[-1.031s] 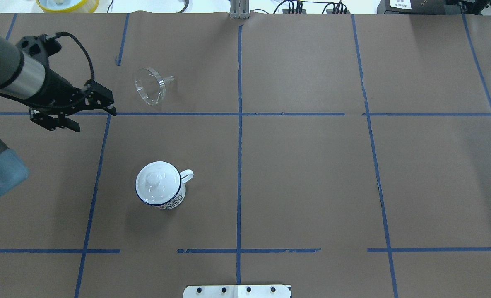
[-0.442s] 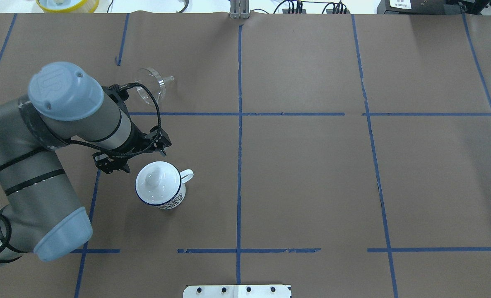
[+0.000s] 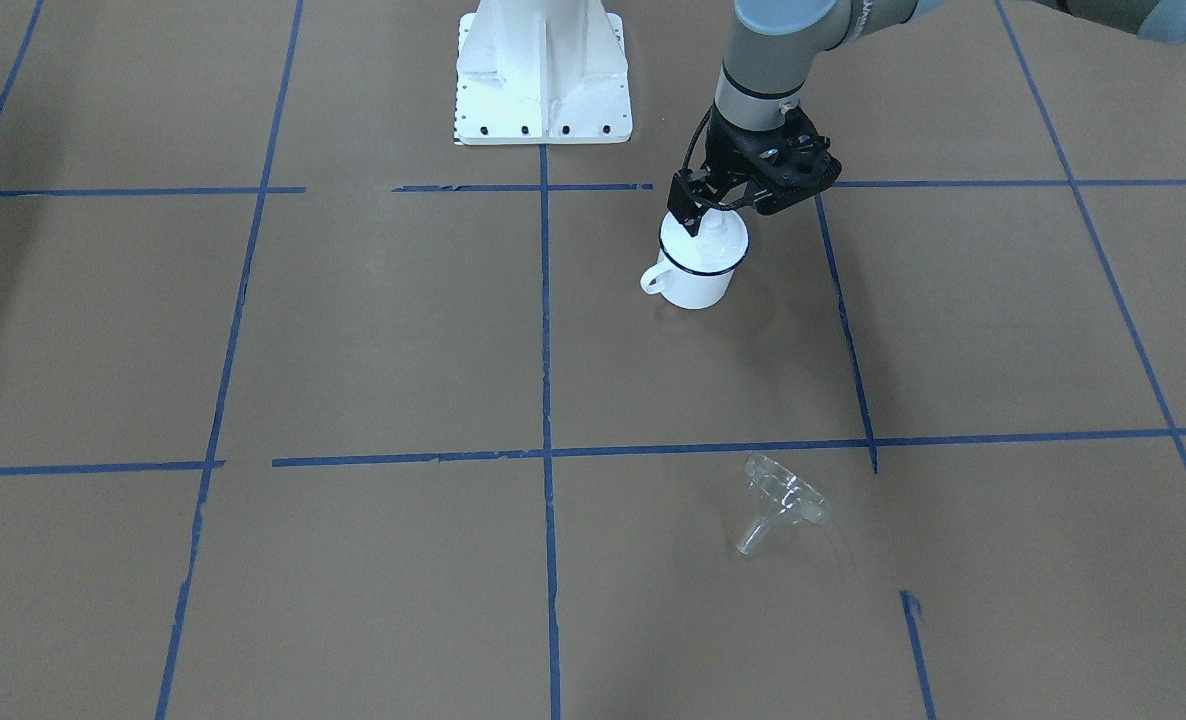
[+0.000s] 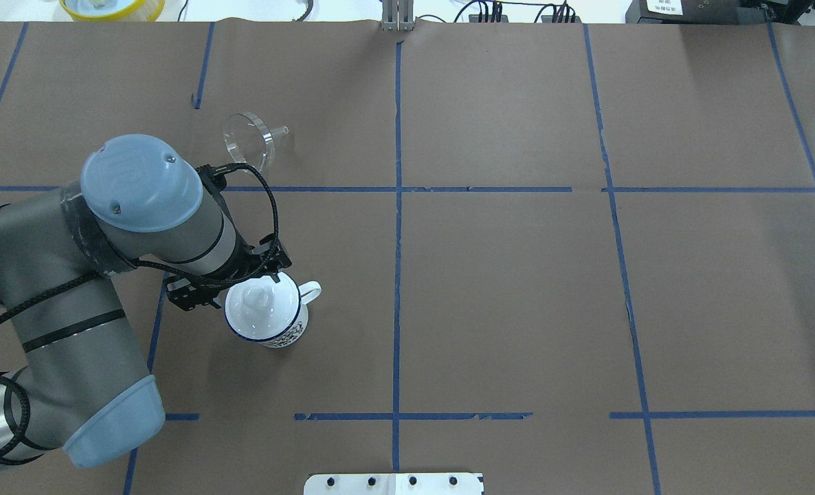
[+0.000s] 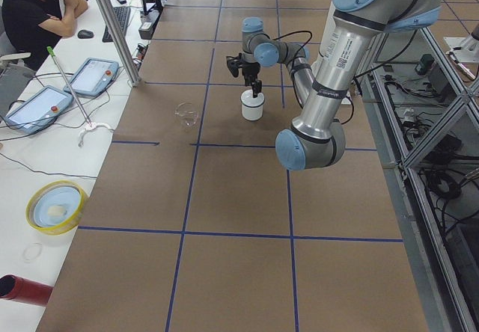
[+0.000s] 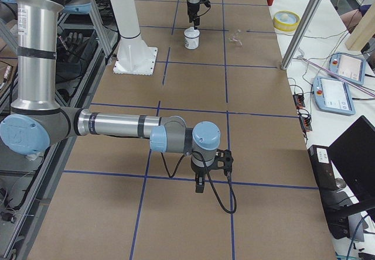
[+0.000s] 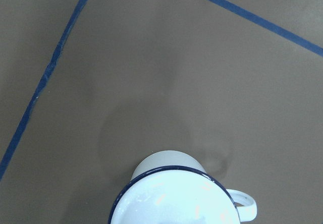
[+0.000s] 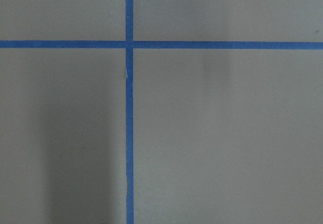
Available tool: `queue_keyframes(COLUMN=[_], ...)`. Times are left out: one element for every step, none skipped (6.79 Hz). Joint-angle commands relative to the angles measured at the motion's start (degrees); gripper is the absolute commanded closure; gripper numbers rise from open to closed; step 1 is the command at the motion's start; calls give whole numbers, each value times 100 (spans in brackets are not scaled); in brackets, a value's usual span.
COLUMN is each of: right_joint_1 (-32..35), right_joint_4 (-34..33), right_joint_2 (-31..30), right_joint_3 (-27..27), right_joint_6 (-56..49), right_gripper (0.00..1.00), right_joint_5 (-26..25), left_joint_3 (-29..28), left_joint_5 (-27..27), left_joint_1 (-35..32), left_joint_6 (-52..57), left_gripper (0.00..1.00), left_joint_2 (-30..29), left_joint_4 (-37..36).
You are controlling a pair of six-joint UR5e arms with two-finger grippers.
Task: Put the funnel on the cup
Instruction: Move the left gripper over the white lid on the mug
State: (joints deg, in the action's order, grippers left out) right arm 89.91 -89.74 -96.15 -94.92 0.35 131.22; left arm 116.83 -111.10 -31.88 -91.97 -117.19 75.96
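Observation:
My gripper will lift the knob, and the white lid, which just rests inside the dark blue rim, will come free and leave the cup standing.
The cup, a white mug with a dark blue rim, stands left of centre with its handle to the right. A white knobbed lid rests on it. The clear funnel lies on its side farther back, stem to the right, apart from both arms. My left gripper hangs open just over the cup's far-left rim, holding nothing. The left wrist view shows the cup at its bottom edge. My right gripper shows only in the exterior right view, high over bare paper; it is open.
Brown paper with blue tape lines covers the table. A yellow bowl sits beyond the far-left edge. The white robot pedestal stands at the near edge. A seated person and control tablets are beside the table.
My left arm has swung from the far left, near the funnel, in towards the cup; its open gripper now hangs over the cup's rim. Funnel and cup have not moved.

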Motion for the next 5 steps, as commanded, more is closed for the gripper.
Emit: queue_keyframes(right_joint_1=[0, 0, 0, 0, 0], right_joint_4=[0, 0, 0, 0, 0], right_joint_2=[0, 0, 0, 0, 0], right_joint_3=[0, 8, 0, 0, 0], right_joint_6=[0, 0, 0, 0, 0], right_gripper=[0, 0, 0, 0, 0], right_joint_5=[0, 0, 0, 0, 0], left_joint_3=[-46, -55, -55, -64, -90], left_joint_5=[27, 27, 18, 9, 9], left_joint_1=[33, 33, 24, 33, 33], left_joint_6=[3, 21, 38, 47, 47], left_gripper=[17, 17, 17, 17, 19], left_joint_2=[-32, -32, -32, -32, -32], left_joint_4=[15, 24, 33, 50, 120])
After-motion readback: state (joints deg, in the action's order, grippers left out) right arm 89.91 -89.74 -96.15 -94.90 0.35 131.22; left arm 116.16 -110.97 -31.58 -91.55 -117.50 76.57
